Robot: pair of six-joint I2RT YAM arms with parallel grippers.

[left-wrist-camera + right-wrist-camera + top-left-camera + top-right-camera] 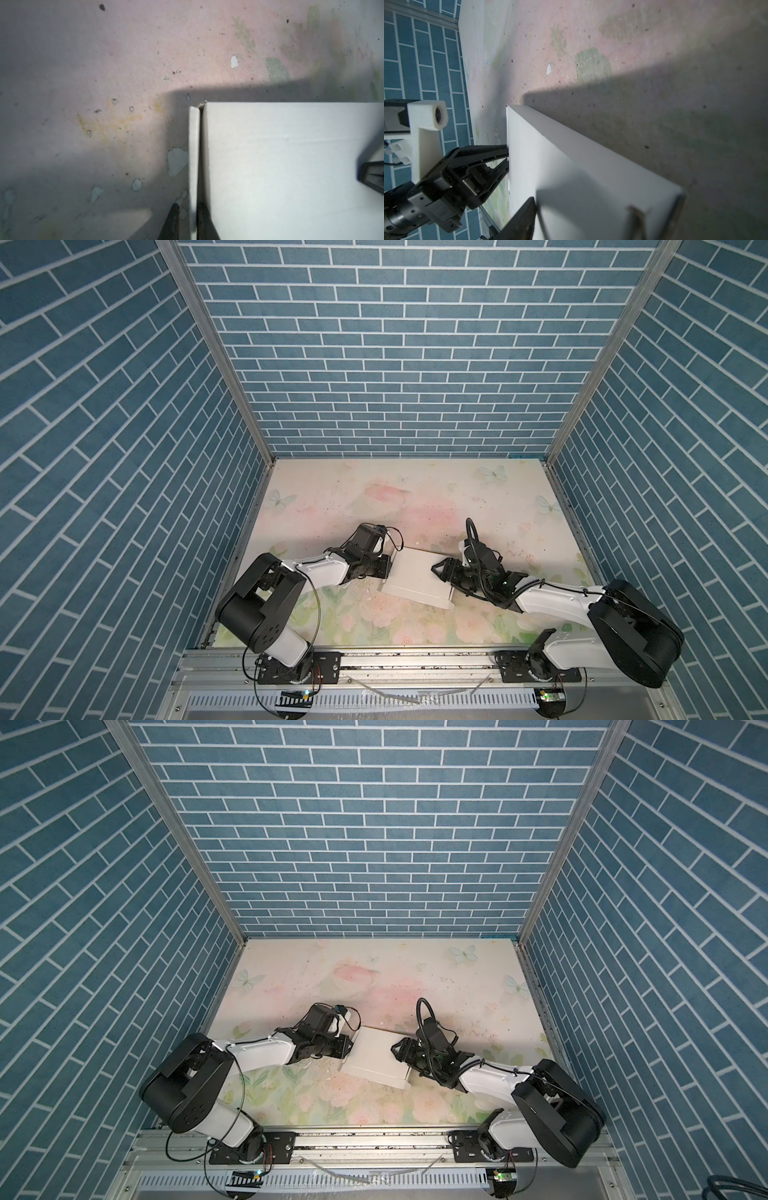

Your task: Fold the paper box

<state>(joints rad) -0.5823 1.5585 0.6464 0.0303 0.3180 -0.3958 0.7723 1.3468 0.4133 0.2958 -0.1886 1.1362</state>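
The gap behind the thin side of the box has a finger of my left gripper in it, so next my left gripper backs away and pushes the outside of that thin side toward the box.
The white paper box lies in the middle of the floral table, its lid down flat. At its left edge my left gripper reaches in. In the left wrist view the thin side wall runs between the two dark fingers of my left gripper, which are closed narrowly around it. My right gripper hovers over the right part of the lid. In the right wrist view my right gripper stands open, holding nothing, with the lid beneath it.
Blue brick walls close in the table on three sides. An aluminium rail carrying both arm bases runs along the front edge. A small flap sticks out at the box's near right corner. The table surface behind the box is bare.
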